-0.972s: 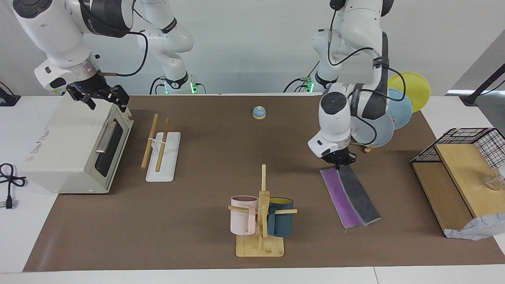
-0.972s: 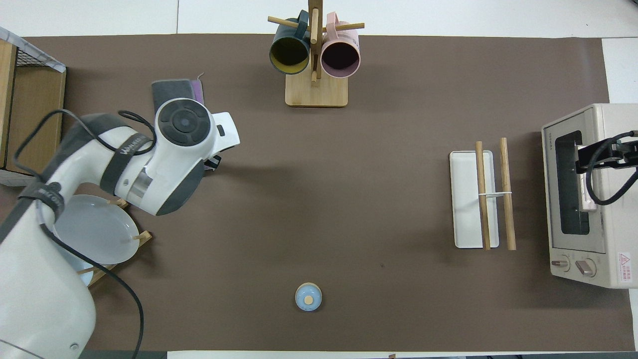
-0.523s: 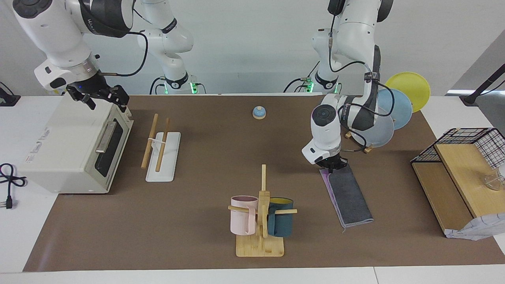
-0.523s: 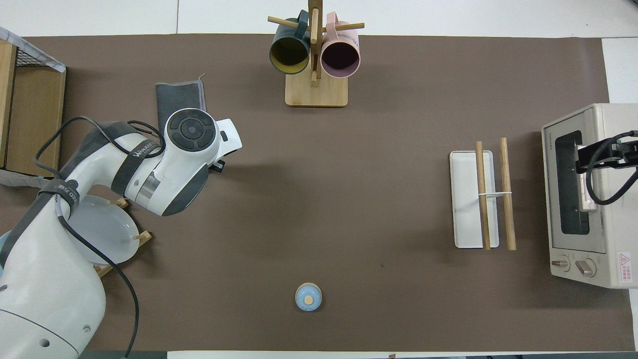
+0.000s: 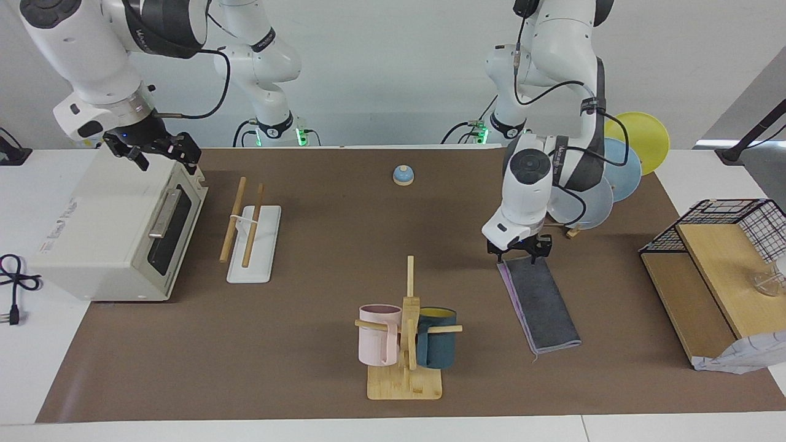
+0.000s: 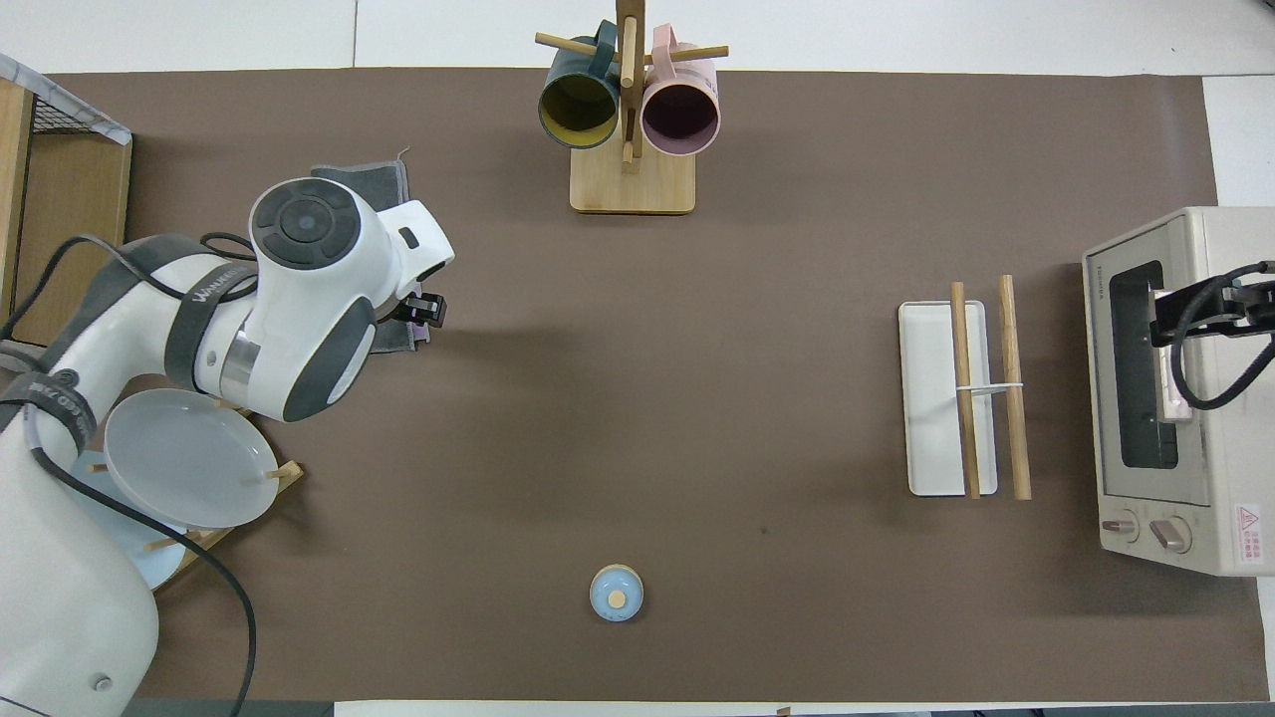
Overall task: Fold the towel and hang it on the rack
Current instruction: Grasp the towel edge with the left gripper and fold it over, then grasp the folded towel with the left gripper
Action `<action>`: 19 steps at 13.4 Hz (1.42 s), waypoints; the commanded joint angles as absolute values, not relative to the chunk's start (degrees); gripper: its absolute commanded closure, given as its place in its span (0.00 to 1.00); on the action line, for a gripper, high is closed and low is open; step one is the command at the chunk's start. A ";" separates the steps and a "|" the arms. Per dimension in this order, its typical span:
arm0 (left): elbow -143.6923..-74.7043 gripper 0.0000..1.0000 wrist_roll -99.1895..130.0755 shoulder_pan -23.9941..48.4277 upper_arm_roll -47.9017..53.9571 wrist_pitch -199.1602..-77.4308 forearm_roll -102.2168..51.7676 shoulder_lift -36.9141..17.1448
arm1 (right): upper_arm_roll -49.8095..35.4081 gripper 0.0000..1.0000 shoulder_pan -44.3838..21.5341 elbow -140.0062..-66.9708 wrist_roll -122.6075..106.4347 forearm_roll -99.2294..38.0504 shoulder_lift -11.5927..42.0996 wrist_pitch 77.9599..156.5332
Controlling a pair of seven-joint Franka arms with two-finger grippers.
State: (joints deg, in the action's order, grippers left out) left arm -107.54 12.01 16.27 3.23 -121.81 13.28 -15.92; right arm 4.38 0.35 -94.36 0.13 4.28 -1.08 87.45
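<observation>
I expect the towel to hang down with its folded layers together when I lift it, because the towel's purple edge (image 6: 420,335) lies close along its dark grey part.
The towel (image 5: 541,304) lies folded into a narrow strip, dark grey face up with a purple edge showing, toward the left arm's end of the table. My left gripper (image 5: 519,252) stands open just over the strip's end nearest the robots, holding nothing. From overhead the left arm covers most of the towel (image 6: 371,177), and the left gripper (image 6: 423,311) shows beside it. The rack (image 5: 255,245), a white base with two wooden dowels, sits beside the toaster oven; in the overhead view the rack (image 6: 936,398) is uncovered. My right gripper (image 5: 153,150) waits open over the oven's top.
A toaster oven (image 5: 116,227) stands at the right arm's end. A mug tree (image 5: 405,344) with a pink and a dark mug stands mid-table, farther from the robots. A small blue bell (image 5: 403,175), a plate stand (image 5: 608,184) and a wooden shelf with wire basket (image 5: 712,270) are also here.
My left gripper carried the grey half over the purple half, closing the fold. It then opened, let go of the towel and rose slightly. The right arm has not moved.
</observation>
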 commanded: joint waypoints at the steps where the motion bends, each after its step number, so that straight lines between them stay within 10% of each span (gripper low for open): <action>1: -106.53 0.00 8.54 11.62 3.34 -121.55 8.29 -15.56 | 3.60 0.00 1.23 -94.13 -0.62 4.92 -1.14 86.48; 9: -112.32 0.00 -11.66 -0.60 3.25 -133.24 -16.49 -16.78 | 3.60 0.00 1.23 -94.13 -0.62 4.92 -1.14 86.48; 19: -114.52 0.09 -13.71 0.79 3.34 -133.33 -23.82 -18.90 | 3.60 0.00 1.23 -94.13 -0.62 4.92 -1.14 86.48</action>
State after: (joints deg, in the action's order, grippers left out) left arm -112.91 -12.63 -0.19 3.76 -131.88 -22.52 -19.51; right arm 4.38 0.35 -94.36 0.13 4.28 -1.08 87.45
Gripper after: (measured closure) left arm 0.035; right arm 0.000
